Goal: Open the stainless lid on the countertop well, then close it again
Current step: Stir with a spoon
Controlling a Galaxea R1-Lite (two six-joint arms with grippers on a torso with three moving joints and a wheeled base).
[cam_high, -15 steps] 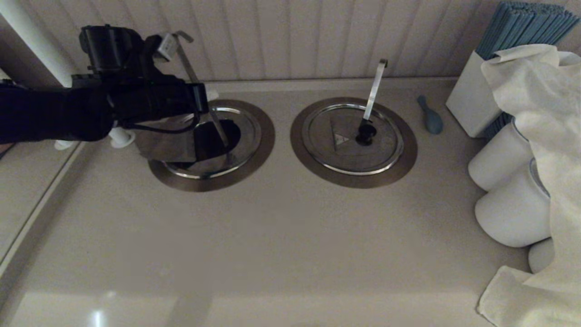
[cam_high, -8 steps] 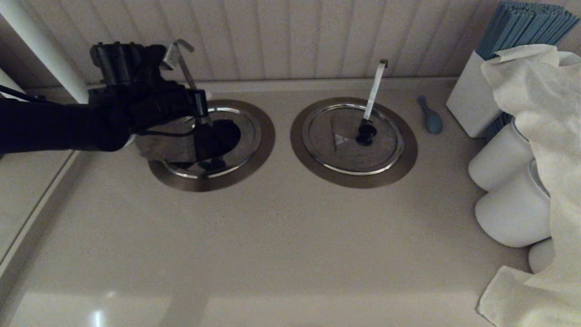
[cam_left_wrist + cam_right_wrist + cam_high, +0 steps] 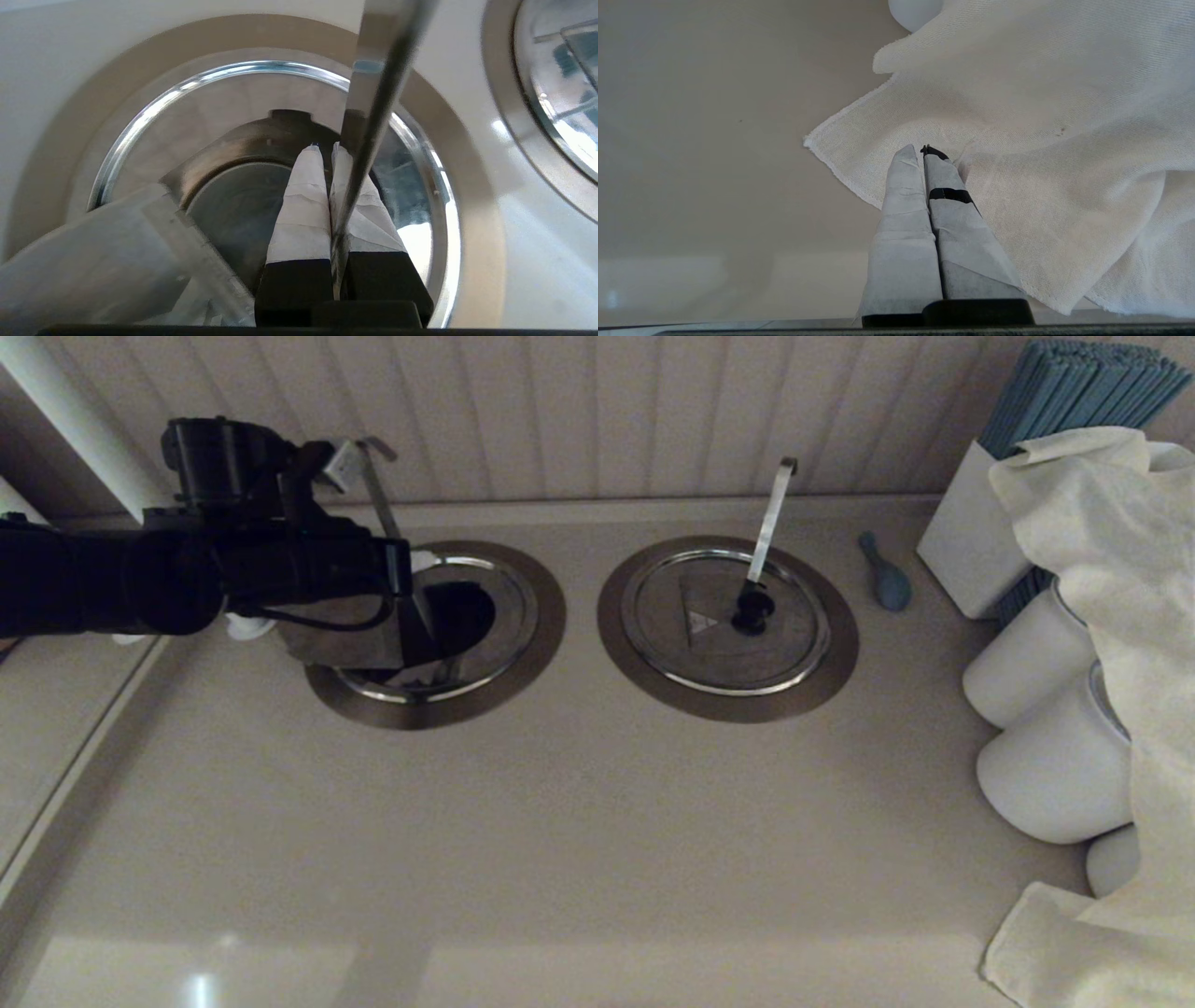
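Observation:
The ladle handle (image 3: 382, 497) lies at a slant across the raised flap's way down, so the robot's left gripper should swing the ladle handle over to the opening's rounded end (image 3: 479, 607) before the lid is closed.
The stainless lid sits on the left countertop well (image 3: 546, 635). Its near-left half (image 3: 341, 637) is folded up, baring the dark hole (image 3: 467, 609); the far half (image 3: 512, 602) lies flat. The lid's knob is hidden. My left gripper (image 3: 325, 148) hangs over the opening, reaching in from the left (image 3: 411, 574). Its fingers are shut on the thin ladle handle (image 3: 369, 116), which passes between them and ends in a hook (image 3: 373, 448). In the left wrist view the raised flap (image 3: 93, 261) is beside the fingers. My right gripper (image 3: 924, 150) is shut and empty over a white cloth (image 3: 1041, 140), out of the head view.
The twin lid (image 3: 672, 644) lies flat on the right ring, with a black knob (image 3: 752, 609) and a thin, nearly upright metal handle (image 3: 770, 518). Right of it are a blue spoon (image 3: 885, 577), a white box of blue straws (image 3: 971, 551), white jars (image 3: 1046, 775) and draped cloth (image 3: 1120, 616). The panelled wall is close behind.
My left gripper has moved down a little. The ladle handle moved with it, its hooked top dropping lower. The folded flap stays raised.

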